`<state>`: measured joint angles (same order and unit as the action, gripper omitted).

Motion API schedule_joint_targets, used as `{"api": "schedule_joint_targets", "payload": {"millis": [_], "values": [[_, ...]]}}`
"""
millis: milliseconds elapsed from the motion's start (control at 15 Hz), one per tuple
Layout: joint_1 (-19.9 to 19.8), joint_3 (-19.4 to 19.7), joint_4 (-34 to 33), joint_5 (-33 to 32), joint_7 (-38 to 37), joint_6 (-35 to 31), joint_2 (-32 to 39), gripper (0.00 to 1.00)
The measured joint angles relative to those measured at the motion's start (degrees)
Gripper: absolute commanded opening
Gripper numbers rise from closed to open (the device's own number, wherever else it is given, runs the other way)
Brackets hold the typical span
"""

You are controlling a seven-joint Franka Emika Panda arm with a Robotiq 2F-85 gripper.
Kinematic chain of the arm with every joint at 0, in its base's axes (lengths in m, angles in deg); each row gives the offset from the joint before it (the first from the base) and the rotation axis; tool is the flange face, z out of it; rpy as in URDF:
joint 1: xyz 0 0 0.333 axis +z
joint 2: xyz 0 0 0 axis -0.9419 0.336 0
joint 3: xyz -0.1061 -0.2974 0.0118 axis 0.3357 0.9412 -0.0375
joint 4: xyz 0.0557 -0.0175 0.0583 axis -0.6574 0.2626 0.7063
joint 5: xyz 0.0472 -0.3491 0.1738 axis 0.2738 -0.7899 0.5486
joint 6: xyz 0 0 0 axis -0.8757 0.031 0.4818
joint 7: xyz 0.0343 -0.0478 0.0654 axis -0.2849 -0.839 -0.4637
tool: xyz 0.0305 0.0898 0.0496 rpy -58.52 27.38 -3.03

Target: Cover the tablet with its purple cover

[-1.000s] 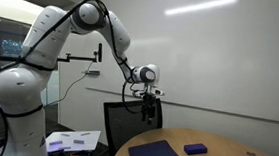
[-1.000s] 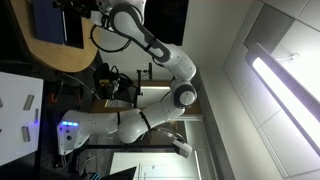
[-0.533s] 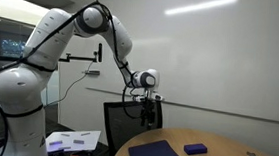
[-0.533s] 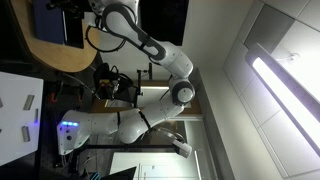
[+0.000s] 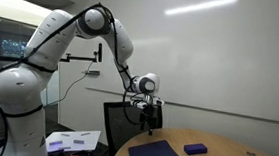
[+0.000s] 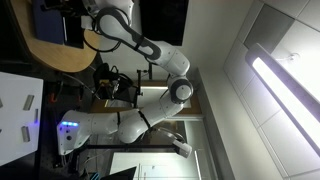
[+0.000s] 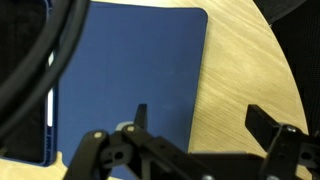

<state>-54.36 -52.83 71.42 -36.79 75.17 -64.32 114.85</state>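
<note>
The dark blue cover's loose edge (image 7: 198,90), opposite the tablet, is between my open fingers, so my gripper keeps going down until its fingers can close on that edge (image 7: 192,125).
The purple cover (image 7: 125,70) is a large flat dark blue-purple panel lying on the round wooden table (image 7: 245,75); it fills most of the wrist view. It also shows in an exterior view (image 5: 159,154) near the table's near edge. A strip of the tablet with a white stylus (image 7: 50,110) shows at its left edge. My gripper (image 7: 205,120) is open and empty, hovering above the cover's right edge, one fingertip over the cover and one over bare wood. In an exterior view the gripper (image 5: 151,122) hangs a little above the table.
A small chunky blue-purple block (image 5: 195,149) lies on the table beyond the cover. A black chair back (image 5: 121,122) stands behind the table. A side surface with small grey blocks (image 5: 72,140) sits by the robot base. The table also shows in the rotated exterior view (image 6: 50,50).
The arm has lowered the gripper slightly toward the table over the last second. The cover and block have not moved.
</note>
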Motion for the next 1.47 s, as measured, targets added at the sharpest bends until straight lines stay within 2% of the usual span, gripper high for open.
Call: {"api": "schedule_joint_targets", "payload": {"millis": [333, 733, 933, 1467], "values": [[1.61, 0.63, 3.04, -2.26, -1.19, -1.87, 0.25, 1.0], [6.31, 3.24, 5.42, -6.91, -10.01, -3.7, 0.89, 1.0], [7.31, 4.3, 6.05, -7.59, -12.72, -4.52, 1.37, 1.0], [6.89, 6.43, 5.88, -8.32, -10.64, -5.54, 2.78, 1.0]]}}
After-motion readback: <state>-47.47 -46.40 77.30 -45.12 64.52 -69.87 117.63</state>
